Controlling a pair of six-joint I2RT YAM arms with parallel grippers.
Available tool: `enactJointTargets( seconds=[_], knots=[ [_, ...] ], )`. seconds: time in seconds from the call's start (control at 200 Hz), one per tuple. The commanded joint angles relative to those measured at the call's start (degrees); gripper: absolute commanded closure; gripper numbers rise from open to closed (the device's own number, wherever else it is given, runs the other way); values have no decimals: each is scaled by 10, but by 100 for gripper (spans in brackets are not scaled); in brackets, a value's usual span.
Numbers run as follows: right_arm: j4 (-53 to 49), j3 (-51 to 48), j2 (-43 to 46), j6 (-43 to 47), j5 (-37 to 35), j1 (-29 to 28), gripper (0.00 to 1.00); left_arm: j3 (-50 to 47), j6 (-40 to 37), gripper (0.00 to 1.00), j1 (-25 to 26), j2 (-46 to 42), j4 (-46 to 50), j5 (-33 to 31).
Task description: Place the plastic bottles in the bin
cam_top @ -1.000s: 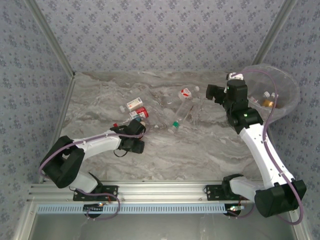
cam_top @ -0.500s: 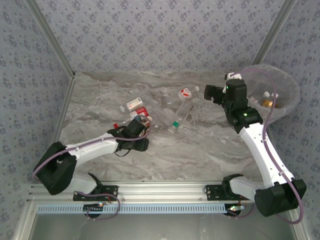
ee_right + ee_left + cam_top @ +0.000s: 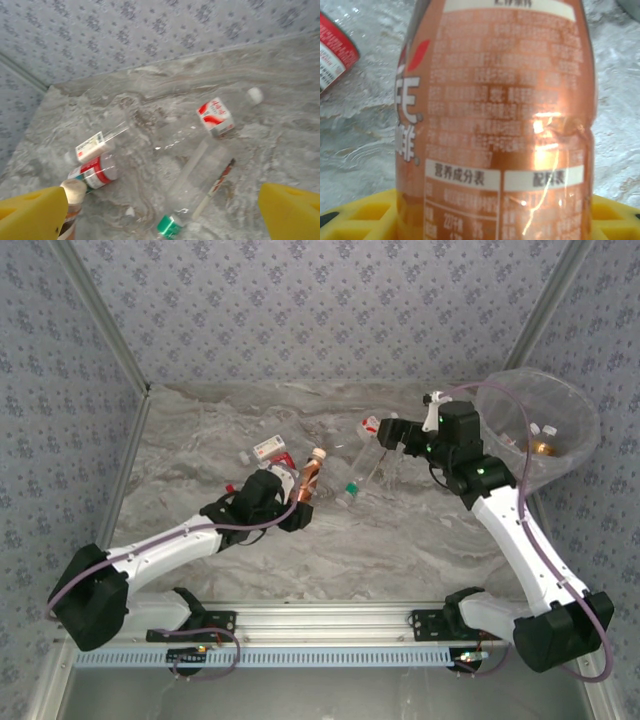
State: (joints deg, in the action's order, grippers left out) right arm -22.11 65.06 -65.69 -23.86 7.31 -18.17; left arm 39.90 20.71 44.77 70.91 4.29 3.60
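Note:
My left gripper has a red label and cap peeking past it, so I expect the copper-brown bottle to uncover a red-capped bottle (image 3: 283, 459) when I carry it away.
My left gripper (image 3: 301, 503) is shut on a copper-brown bottle (image 3: 311, 478), held upright just off the table. In the left wrist view that bottle (image 3: 495, 115) stands between the yellow fingers (image 3: 360, 215). My right gripper (image 3: 398, 436) hangs open above the table, left of the bin (image 3: 570, 400), a clear bucket with a few bottles inside. Between its yellow fingertips (image 3: 32, 215) lies a clear green-capped bottle (image 3: 200, 180), also seen from above as the green-capped bottle (image 3: 362, 472). A red-and-white labelled bottle (image 3: 216, 116) lies beyond it. Two more bottles (image 3: 95, 160) lie at the left.
A small white scrap (image 3: 255, 95) rests on the marble table (image 3: 400, 540) amid the bottles. Patterned walls close in the back and sides. The bin sits at the far right corner, partly over the table edge. Bare marble stretches in front of the bottles.
My left gripper has risen and moved right with the copper-brown bottle now upright in it. My right gripper has swung left, away from the bin and over the lying bottles.

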Motion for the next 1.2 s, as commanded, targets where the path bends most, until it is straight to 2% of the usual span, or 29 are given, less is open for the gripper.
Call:
enactJointTargets(
  seconds=[0.0, 0.215, 0.38, 0.545, 0.825, 1.044, 1.194],
  knots=[
    [7, 2, -22, -57, 84, -5, 0, -6, -12, 62, 9, -14, -60, 33],
    [61, 2, -89, -110, 242, -13, 3, 4, -31, 62, 19, -7, -94, 52],
    [71, 24, -143, -118, 302, -32, 5, 14, -40, 62, 19, 7, -108, 69],
    [102, 25, -164, -128, 279, -58, 5, 20, -39, 62, 19, 17, -126, 74],
    [200, -1, -187, -187, 277, -79, 23, 22, -36, 62, 21, 27, -145, 86],
    [221, -9, -196, -195, 250, -100, 28, 25, -24, 62, 21, 34, -158, 81],
    [234, -19, -196, -197, 241, -102, 38, 21, -17, 62, 21, 35, -167, 82]
  ],
)
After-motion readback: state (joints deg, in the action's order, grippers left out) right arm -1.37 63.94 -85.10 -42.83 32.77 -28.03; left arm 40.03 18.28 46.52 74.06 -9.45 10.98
